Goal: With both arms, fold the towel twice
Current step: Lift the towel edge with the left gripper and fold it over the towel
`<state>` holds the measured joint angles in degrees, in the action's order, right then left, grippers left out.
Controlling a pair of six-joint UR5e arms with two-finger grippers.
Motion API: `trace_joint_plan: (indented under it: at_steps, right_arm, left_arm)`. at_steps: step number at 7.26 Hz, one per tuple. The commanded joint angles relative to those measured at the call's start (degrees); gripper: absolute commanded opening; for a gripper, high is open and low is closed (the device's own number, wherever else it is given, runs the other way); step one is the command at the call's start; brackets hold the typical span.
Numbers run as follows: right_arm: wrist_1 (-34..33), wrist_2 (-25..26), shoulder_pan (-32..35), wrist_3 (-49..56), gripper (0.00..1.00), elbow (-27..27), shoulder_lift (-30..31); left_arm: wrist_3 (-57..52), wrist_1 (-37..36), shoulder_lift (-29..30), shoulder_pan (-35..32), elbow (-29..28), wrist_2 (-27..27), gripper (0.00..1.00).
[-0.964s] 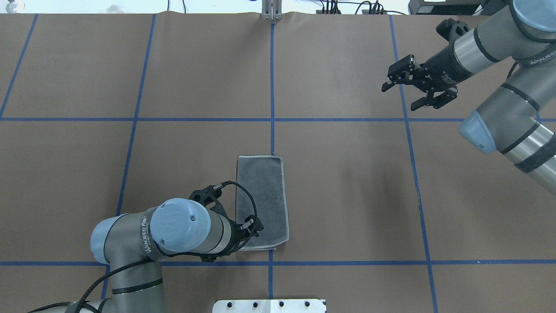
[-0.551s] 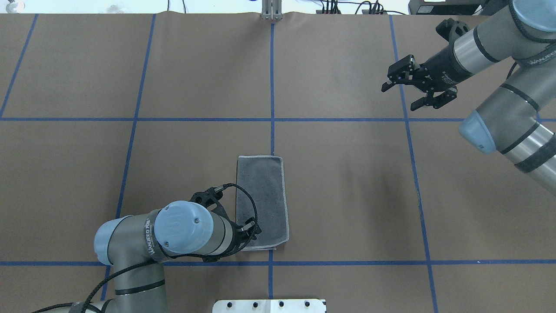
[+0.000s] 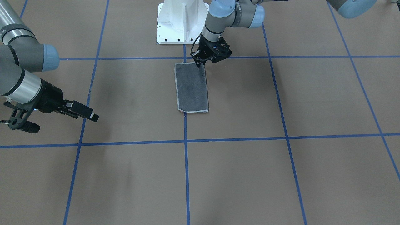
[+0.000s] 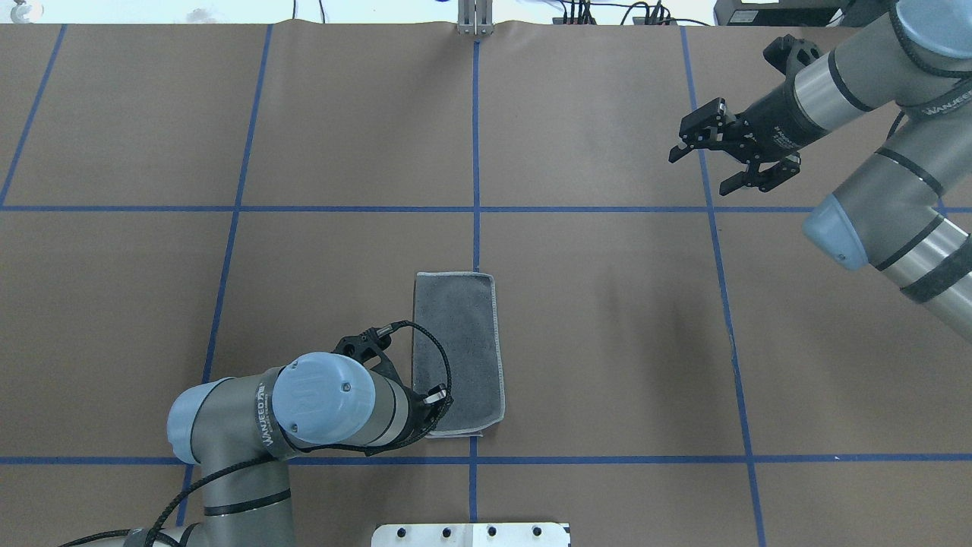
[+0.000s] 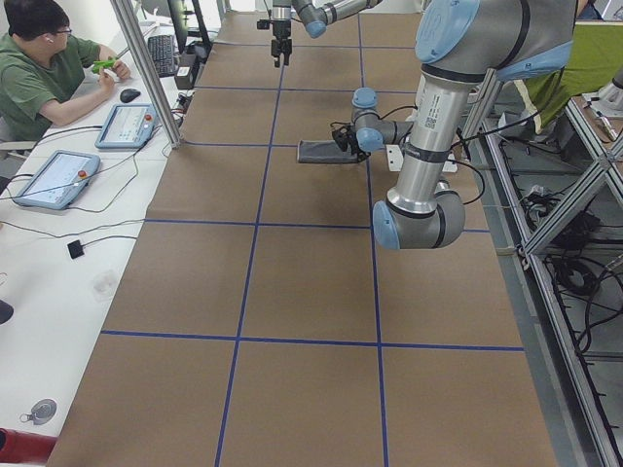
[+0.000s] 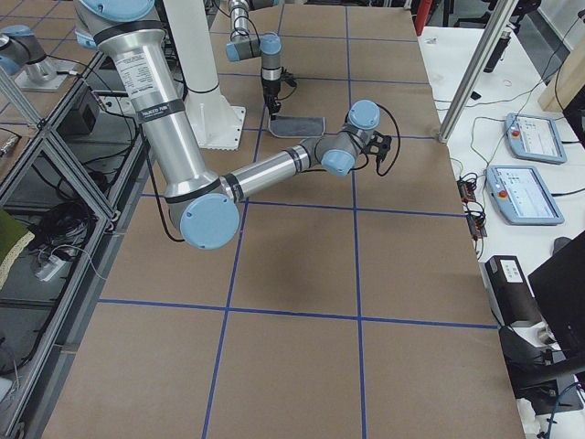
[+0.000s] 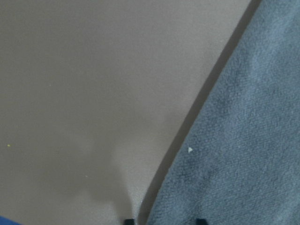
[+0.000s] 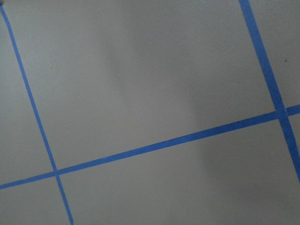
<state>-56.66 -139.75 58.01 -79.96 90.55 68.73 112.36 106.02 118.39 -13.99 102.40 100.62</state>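
The robot should expect a hidden pink inner side to show when it folds the towel, since a pale rim [image 3: 177, 92] sticks out past the towel's dark grey top layer [image 3: 192, 90].
The towel [image 4: 459, 342] lies flat near the table's middle, folded into a narrow rectangle with its dark grey face up and a pale stitched edge; it also shows in the front view [image 3: 191, 87]. My left gripper [image 4: 439, 401] points down at the towel's near-left corner [image 3: 199, 63]. In the left wrist view its two fingertips stand apart at the bottom edge, astride the towel's edge [image 7: 243, 154], and are closing. My right gripper [image 4: 699, 171] is open and empty, hovering over bare table at the far right [image 3: 64, 123].
The white pedestal base [image 4: 471, 534] stands at the near table edge just in front of the towel. Blue tape lines [image 4: 476, 152] grid the brown table cover. An operator [image 5: 39, 68] sits at a side desk with tablets beyond the table's far edge.
My left gripper has moved slightly down at the towel's near-left corner. My right gripper has hardly moved. The towel has not moved.
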Motion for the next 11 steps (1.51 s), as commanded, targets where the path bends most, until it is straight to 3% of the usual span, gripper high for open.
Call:
trace_joint_plan:
  at_steps: [1,4,6,9,11]
  right_arm:
    - [0.1,0.1,0.0,0.8,1.00,-0.3,0.2]
    - [0.1,0.1,0.0,1.3,1.00,-0.4,0.3]
    - [0.1,0.5,-0.1,1.3,1.00,-0.3,0.4]
    - [0.1,1.1,-0.2,1.3,1.00,-0.3,0.4]
    - [0.1,1.8,-0.3,1.3,1.00,-0.4,0.4]
  left_arm:
    - [0.2,0.1,0.3,-0.1,0.3,-0.2,0.00]
    - [2.7,-0.3,2.1,-0.8,3.8,0.0,0.00]
    - [2.7,0.2,3.4,-4.4,2.8,-0.2,0.00]
    - [2.8,0.9,10.9,-11.8,-8.8,0.1,0.00]
    - [4.3,7.0,10.9,-15.3,-13.9,0.3,0.00]
